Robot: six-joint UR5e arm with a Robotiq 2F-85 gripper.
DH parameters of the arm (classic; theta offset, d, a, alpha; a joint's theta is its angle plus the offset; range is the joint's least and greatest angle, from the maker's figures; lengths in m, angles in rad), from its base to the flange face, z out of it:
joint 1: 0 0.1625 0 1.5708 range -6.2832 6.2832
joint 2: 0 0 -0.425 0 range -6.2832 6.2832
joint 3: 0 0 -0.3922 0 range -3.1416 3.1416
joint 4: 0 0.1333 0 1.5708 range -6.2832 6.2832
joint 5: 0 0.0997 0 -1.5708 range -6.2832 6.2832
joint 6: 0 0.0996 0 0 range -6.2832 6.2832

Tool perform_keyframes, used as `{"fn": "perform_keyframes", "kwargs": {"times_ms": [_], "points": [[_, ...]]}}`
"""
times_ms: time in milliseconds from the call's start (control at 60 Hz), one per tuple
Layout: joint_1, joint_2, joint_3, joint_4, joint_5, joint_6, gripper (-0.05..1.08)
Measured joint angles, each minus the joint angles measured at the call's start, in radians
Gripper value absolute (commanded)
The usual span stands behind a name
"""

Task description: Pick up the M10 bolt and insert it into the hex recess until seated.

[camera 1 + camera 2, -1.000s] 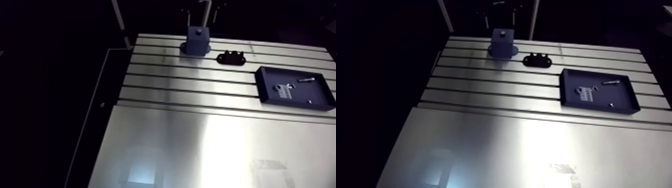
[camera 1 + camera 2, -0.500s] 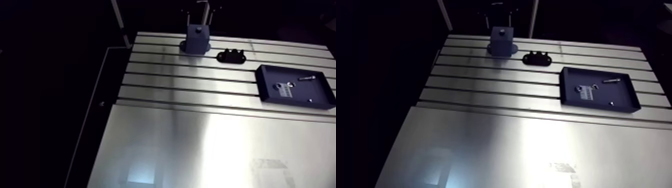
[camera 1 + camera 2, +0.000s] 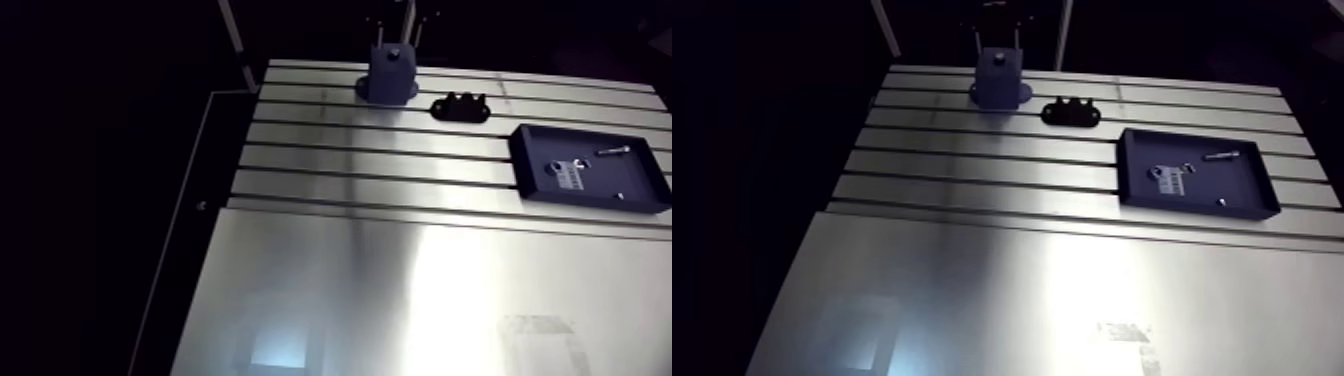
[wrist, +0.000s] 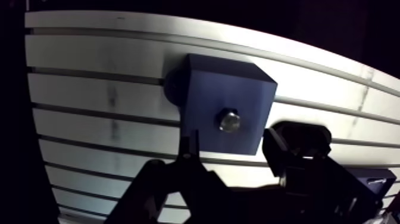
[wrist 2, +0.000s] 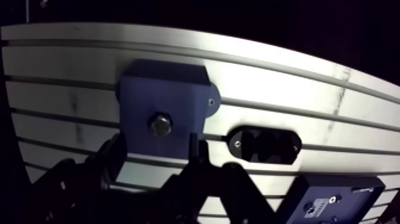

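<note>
The bolt head (image 4: 230, 122) still sticks up above the dark hex hole (image 4: 224, 112), so the bolt will go down into the hole when I turn the bolt to line it up.
A dark blue block (image 4: 208, 83) stands at the far side of the slotted table (image 3: 400, 170). The M10 bolt (image 4: 229, 121) sits upright in the recess in the block's top face, with its metal head showing. My gripper (image 4: 233, 144) hangs straight above the block, open, with the bolt head below the gap and nothing between the fingers (image 4: 190, 152). In the wide view the block (image 3: 392, 75) is small and far off, and the gripper above it is dim.
A black bracket (image 3: 461, 106) with scalloped notches lies just right of the block. Further right is a dark tray (image 3: 530, 170) holding a small screw (image 3: 613, 151) and a white label. A smooth metal plate (image 3: 400, 300) covers the near half of the table.
The wide view has shifted a little, so the camera moved. The gripper stays above the block and the bolt stays in it.
</note>
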Motion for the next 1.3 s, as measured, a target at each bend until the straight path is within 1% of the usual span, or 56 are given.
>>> {"fn": "perform_keyframes", "kwargs": {"times_ms": [83,133,467,550,817,1300], "points": [[-0.002,0.003,0.0,-0.001,0.0,0.0,0.43],[-0.003,0.004,0.0,-0.002,0.0,0.001,0.46],[-0.006,0.009,0.0,-0.019,0.001,-0.001,0.5],[-0.007,0.011,0.001,-0.021,0.0,-0.001,0.53],[-0.01,0.019,0.002,-0.029,0.0,0.0,0.53],[-0.011,0.024,0.004,-0.047,0.009,-0.002,0.53]]}}
